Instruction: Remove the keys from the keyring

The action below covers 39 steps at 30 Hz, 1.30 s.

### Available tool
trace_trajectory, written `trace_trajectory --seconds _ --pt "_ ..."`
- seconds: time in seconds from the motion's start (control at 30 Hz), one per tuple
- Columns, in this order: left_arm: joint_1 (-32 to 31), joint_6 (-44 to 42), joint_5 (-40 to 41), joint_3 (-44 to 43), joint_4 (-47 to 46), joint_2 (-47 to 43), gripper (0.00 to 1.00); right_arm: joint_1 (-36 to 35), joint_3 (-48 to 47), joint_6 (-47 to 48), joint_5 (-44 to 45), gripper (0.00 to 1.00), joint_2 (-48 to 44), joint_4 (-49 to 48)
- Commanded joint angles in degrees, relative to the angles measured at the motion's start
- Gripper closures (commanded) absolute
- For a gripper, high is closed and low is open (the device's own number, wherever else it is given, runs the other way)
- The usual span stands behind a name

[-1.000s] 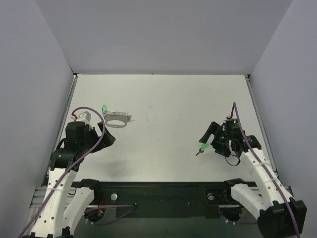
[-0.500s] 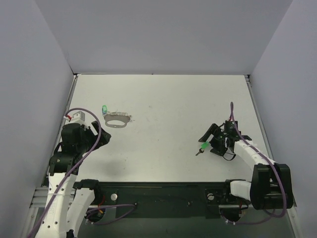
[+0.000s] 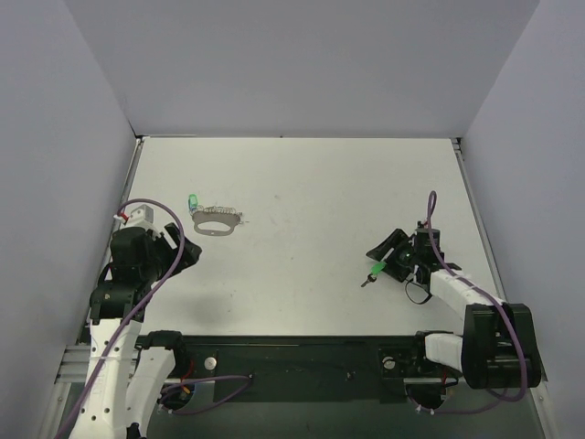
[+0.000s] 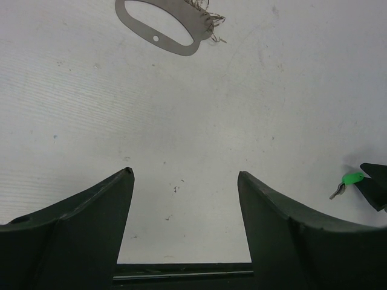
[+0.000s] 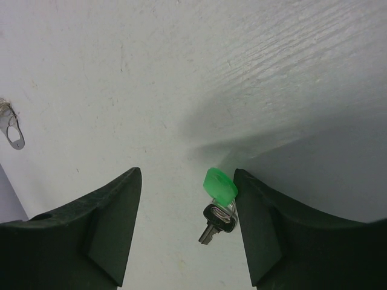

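Observation:
I should close my right gripper next because the green tag (image 5: pixel 220 186) is slanted against the end of one finger, and the closing fingers will turn it straighter. I should then open the gripper again and line up its fingers along the tag's long sides (image 3: pixel 377 268) before I close them and lift.
The keyring (image 3: pixel 217 220), a thin silvery oval loop with a jagged top edge, lies flat at the left of the table. It also shows in the left wrist view (image 4: pixel 162 23). One small green object (image 3: pixel 193 202) lies just left of it. My left gripper (image 3: pixel 186 253) is open and empty, below and left of the keyring (image 4: pixel 184 175). My right gripper (image 3: pixel 380 259) is open low over the table. Between its fingers (image 5: pixel 187 175) lies a green tag, joined by a small wire ring to a dark-headed key (image 5: pixel 216 221). The green tag sits right by the right finger.
Grey walls close the table on the left, back and right. The black base rail (image 3: pixel 292 352) runs along the near edge. A purple cable (image 3: pixel 443 251) arcs over the right wrist. The green tag by the right gripper also shows at the far right of the left wrist view (image 4: pixel 351 178).
My left gripper has drawn back down and left, away from the keyring. My right arm has folded lower and its gripper shifted slightly. The green tag beside it stays on the table.

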<state>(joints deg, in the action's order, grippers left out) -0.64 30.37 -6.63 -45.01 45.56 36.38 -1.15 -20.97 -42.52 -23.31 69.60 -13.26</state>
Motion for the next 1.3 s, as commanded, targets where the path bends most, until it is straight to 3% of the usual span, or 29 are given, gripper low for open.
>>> trace_trajectory --seconds 0.0,0.37,0.5,0.53,0.73,0.77,0.93,1.0,1.03,1.07,1.17,1.27 --pt "0.38 -0.57 -0.93 -0.16 -3.2 -0.35 0.21 0.27 3.21 -2.04 1.95 0.44 -2.01 -2.21" --pt "0.38 -0.49 -1.01 -0.07 -3.2 -0.52 0.22 0.27 4.45 -2.92 3.45 0.62 -3.77 -0.02" --pt "0.38 -0.58 -1.1 -0.07 -3.29 -0.43 0.22 0.18 4.19 -2.22 3.88 0.75 -4.91 1.21" --pt "0.29 -0.58 -1.19 -0.07 -3.37 -0.43 0.22 0.18 4.1 -2.04 3.97 0.92 -4.83 1.74" --pt "0.38 -0.75 -1.45 0.1 -3.37 -0.35 0.23 0.09 3.83 -1.6 3.89 0.96 -4.74 2.1" --pt "0.38 -0.66 -1.45 0.1 -3.37 -0.35 0.23 0.09 3.83 -1.69 3.89 1.0 -4.74 2.01" --pt "0.38 -0.66 -1.54 0.01 -3.29 -0.17 0.23 -0.17 3.83 -1.6 3.8 0.99 -5.35 2.62" --pt "0.29 -0.66 -1.45 0.01 -3.37 -0.17 0.23 -0.17 4.27 -2.12 3.97 0.86 -6.06 2.27" --pt "0.38 -0.66 -1.45 0.01 -3.29 -0.17 0.23 -0.26 4.27 -2.56 4.06 0.69 -6.32 1.66" --pt "0.38 -0.66 -1.45 0.01 -3.29 -0.17 0.23 -0.17 4.62 -2.65 4.15 0.65 -6.5 1.31" --pt "0.29 -0.75 -1.54 0.01 -3.37 -0.08 0.23 -0.17 5.41 -3.7 4.41 0.56 -6.15 -1.23" --pt "0.38 -0.75 -1.63 0.01 -3.29 -0.08 0.24 -0.17 5.94 -4.58 4.5 0.57 -5.01 -3.61"
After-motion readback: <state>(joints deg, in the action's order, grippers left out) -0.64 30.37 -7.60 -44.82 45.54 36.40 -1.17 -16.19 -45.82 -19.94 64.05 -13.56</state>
